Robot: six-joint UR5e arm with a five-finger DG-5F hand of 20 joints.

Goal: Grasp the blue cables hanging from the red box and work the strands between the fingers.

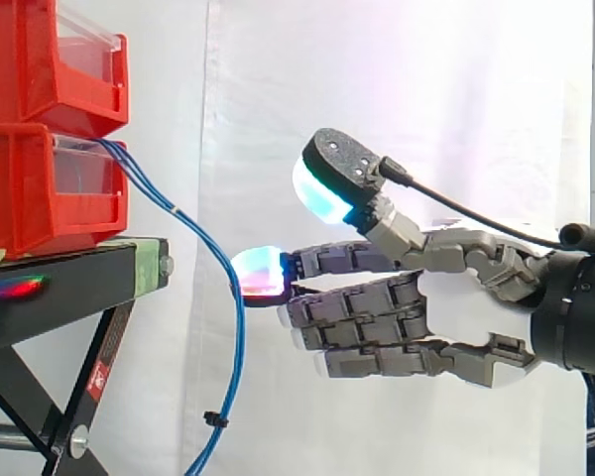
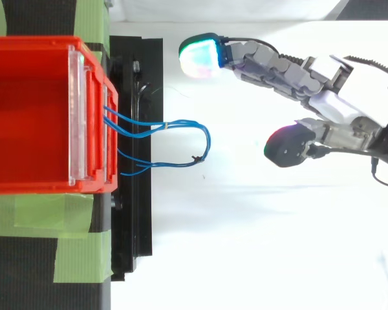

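My gripper will lift the blue cables, and their tail [image 1: 200,459] will hang free and stay curled, because the cables bend back toward the stand below the black tie [image 1: 215,419].
Thin blue cables [image 1: 221,260] come out of the lower red box [image 1: 40,188] and hang in a loop down past the stand's edge; from above the blue cables [image 2: 181,126] arc out to the right of the red box [image 2: 32,110]. My hand [image 1: 416,307] reaches in from the right, fingers stretched toward the loop, thumb raised above them. It is open and holds nothing. One glowing fingertip [image 1: 261,274] lies just right of the strands in the side view; from above the fingertip [image 2: 200,57] sits well off to one side of the loop.
A second red bin [image 1: 50,59] is stacked on the lower one. Both rest on a black stand [image 1: 69,283] with crossed legs, strips of green tape [image 2: 77,213] on it. A white curtain hangs behind.
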